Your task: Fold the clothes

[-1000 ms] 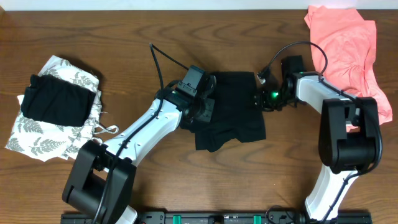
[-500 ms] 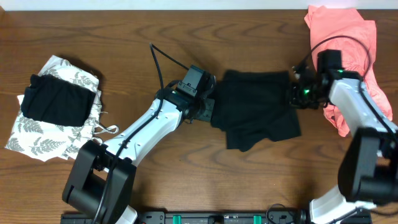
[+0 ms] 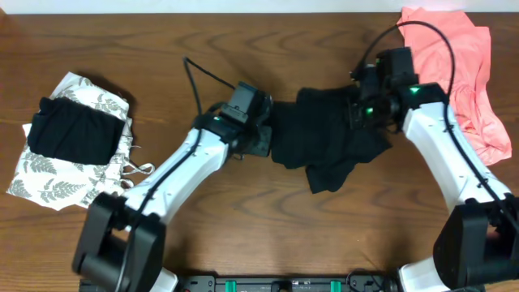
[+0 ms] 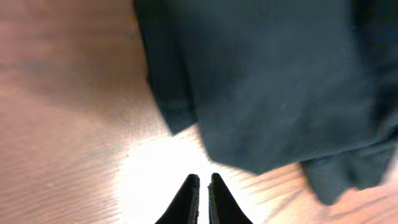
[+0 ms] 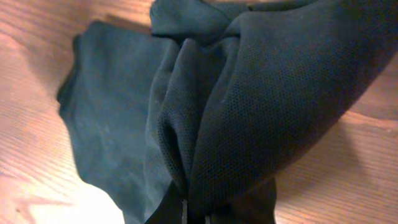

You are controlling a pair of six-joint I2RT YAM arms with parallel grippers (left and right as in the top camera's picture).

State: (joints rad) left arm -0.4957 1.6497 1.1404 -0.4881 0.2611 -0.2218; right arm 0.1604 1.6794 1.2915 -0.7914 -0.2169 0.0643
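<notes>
A bunched fold of the crumpled shirt (image 3: pixel 334 107) is pinched in my right gripper, so next my right gripper puts the fold down and reaches for the shirt's end (image 3: pixel 285 135) by my left gripper.
The black shirt (image 3: pixel 324 142) lies crumpled on the wooden table at the centre, also in the left wrist view (image 4: pixel 267 81) and the right wrist view (image 5: pixel 249 93). My right gripper (image 3: pixel 362 110) is shut on a bunched fold of the shirt's right side and holds it lifted; its fingertips (image 5: pixel 196 214) are mostly buried in fabric. My left gripper (image 3: pixel 264 139) sits at the shirt's left edge. Its fingers (image 4: pixel 202 182) are slightly open with nothing between them, over bare wood just short of the shirt's hem.
A salmon-pink garment (image 3: pixel 462 57) lies at the back right corner, beside my right arm. At the left a folded black garment (image 3: pixel 73 134) rests on a white leaf-print one (image 3: pixel 45 182). A black cable (image 3: pixel 207 73) runs along the top of my left arm.
My right gripper dragged the shirt rightward, then swung back left and up with the fabric bunched in it. My left gripper stayed at the shirt's left edge, shifting slightly left.
</notes>
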